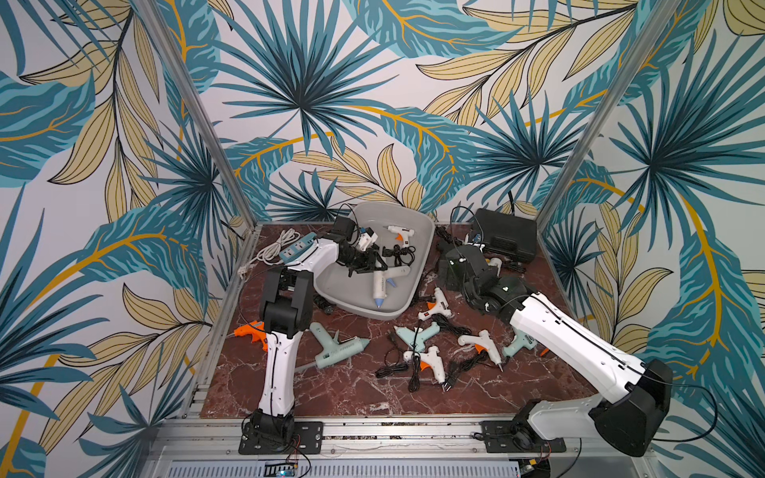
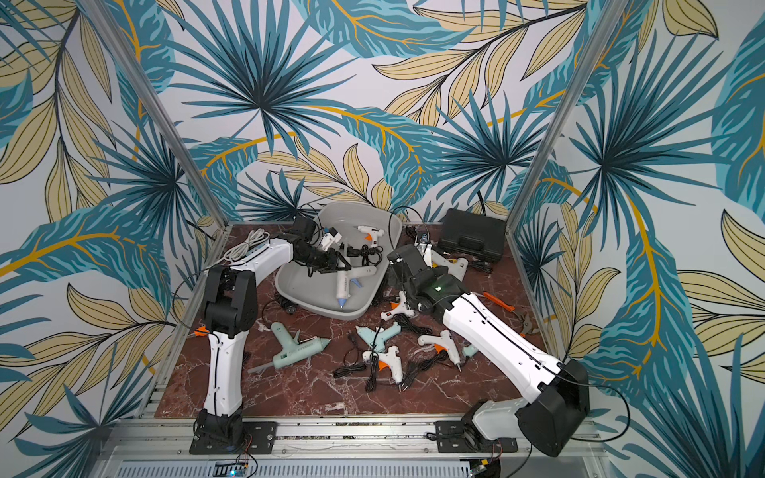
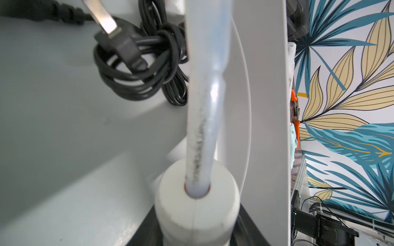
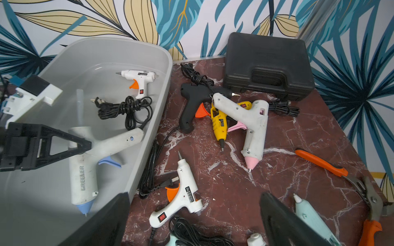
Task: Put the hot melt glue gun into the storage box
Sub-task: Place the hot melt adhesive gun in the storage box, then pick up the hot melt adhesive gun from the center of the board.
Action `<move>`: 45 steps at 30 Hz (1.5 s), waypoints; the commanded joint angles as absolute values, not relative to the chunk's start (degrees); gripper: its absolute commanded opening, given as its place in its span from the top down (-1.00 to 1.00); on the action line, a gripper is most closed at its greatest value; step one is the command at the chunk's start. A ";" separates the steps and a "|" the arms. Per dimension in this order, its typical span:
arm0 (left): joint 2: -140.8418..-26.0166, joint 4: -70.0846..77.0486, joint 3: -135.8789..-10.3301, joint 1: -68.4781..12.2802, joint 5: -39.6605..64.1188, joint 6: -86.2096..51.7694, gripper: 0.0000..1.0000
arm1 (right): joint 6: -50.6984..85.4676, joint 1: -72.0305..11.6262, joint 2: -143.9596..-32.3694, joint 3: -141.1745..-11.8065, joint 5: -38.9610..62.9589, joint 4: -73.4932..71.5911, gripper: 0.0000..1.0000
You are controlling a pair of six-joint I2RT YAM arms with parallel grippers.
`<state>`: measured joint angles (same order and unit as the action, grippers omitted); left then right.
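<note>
The white gun with the pink nozzle is on top of the yellow gun, so my right gripper should keep going toward its barrel (image 4: 254,141) until the fingers are on both sides of it.
The storage box (image 1: 331,285) (image 2: 298,285) (image 4: 85,55) is a light-grey tub at the back centre, tilted up on its far side. A white hot melt glue gun (image 1: 378,285) (image 2: 342,285) (image 4: 83,176) with a blue nozzle and trigger lies inside it. My left gripper (image 1: 363,267) (image 4: 70,144) (image 3: 197,225) reaches into the box, and its jaws are opening around the rear of the gun's barrel, where a glue stick (image 3: 202,117) sticks out. A smaller white gun (image 4: 138,78) and a coiled black cord (image 4: 128,108) also lie in the box. My right gripper (image 4: 195,204) hangs open just right of the box, holding nothing.
A black hard case (image 1: 505,236) (image 4: 268,66) stands at the back right. Several glue guns with cords lie across the marble table (image 1: 352,397), one small white one (image 4: 181,198) under my right gripper. Orange-handled pliers (image 4: 319,161) lie far right, a power strip (image 1: 298,248) back left.
</note>
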<state>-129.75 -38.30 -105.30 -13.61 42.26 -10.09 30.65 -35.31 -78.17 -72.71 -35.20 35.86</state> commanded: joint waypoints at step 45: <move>-79.26 -5.11 -60.51 -11.54 5.07 -31.29 -1.00 | 21.76 2.45 -107.04 -78.47 3.07 33.84 -0.58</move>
